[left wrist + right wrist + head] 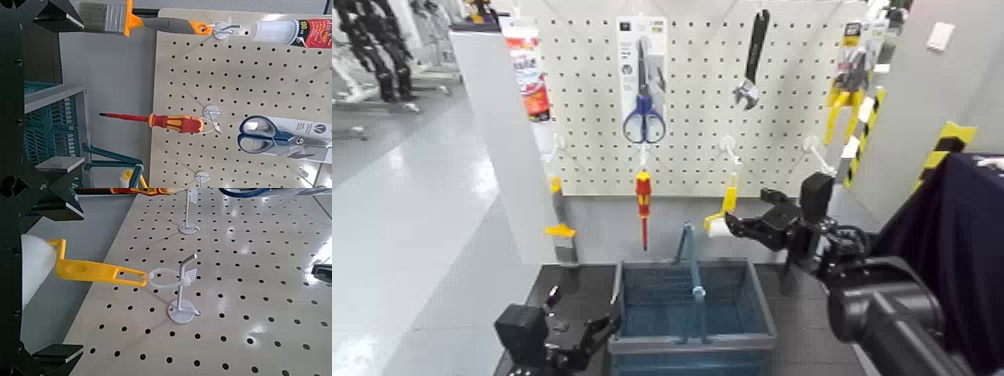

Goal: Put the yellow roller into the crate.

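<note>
A white loop (162, 286) connects the yellow roller's handle (730, 196) to a hook with an open end, so the loop will slip off together with the roller when I pull.
The yellow roller (725, 212) hangs by its handle loop from a white hook (185, 272) on the pegboard, just above the crate's far right corner. In the right wrist view its yellow handle (94, 270) runs from the hook to the white sleeve (35, 266). My right gripper (734, 229) is at the roller and open, its fingers (56, 204) standing on either side of the sleeve without pressing on it. The blue-grey crate (632, 300) sits on the table below, its blue hoop handle (690, 262) upright. My left gripper (590, 332) rests low beside the crate's left side, open and empty.
The pegboard (692, 130) also carries blue scissors (643, 120), a black wrench (752, 60), yellow-handled pliers (844, 100) and a red-and-yellow screwdriver (643, 205) left of the roller. A paint brush (117, 17) hangs further left. A dark cloth (962, 230) is on the right.
</note>
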Robot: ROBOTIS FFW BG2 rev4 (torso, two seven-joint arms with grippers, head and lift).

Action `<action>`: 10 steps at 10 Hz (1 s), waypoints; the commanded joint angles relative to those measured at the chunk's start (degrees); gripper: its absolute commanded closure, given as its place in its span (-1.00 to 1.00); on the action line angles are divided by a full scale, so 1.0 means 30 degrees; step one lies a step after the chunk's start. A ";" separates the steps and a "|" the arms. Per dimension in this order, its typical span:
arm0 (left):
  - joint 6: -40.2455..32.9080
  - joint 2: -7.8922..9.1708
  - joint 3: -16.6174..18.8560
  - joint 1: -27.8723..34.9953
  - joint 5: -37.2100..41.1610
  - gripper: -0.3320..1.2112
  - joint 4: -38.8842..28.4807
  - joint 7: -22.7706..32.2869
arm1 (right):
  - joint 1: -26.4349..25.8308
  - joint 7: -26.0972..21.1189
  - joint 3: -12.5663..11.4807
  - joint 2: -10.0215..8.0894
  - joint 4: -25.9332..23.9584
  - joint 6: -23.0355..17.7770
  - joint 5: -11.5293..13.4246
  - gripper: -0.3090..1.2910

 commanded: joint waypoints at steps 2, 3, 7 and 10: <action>-0.0079 -0.0012 -0.0142 -0.0142 0.0000 -0.42 0.0111 -0.0001 | -0.0852 0.0232 0.0068 0.0453 0.1543 -0.0569 0.0198 -0.42; -0.0079 -0.0012 -0.0172 -0.0171 0.0000 -0.42 0.0141 -0.0001 | -0.1057 0.0349 0.0068 0.0541 0.1806 -0.0686 0.0315 -0.34; -0.0196 0.0106 -0.0318 -0.0318 0.0059 -0.42 0.0199 -0.0001 | -0.1292 0.0378 0.0009 0.0629 0.2099 -0.0510 0.0374 0.67; -0.0284 0.0193 -0.0347 -0.0347 0.0147 -0.42 0.0229 -0.0001 | -0.1263 0.0319 0.0127 0.0688 0.1924 -0.0130 0.0286 0.83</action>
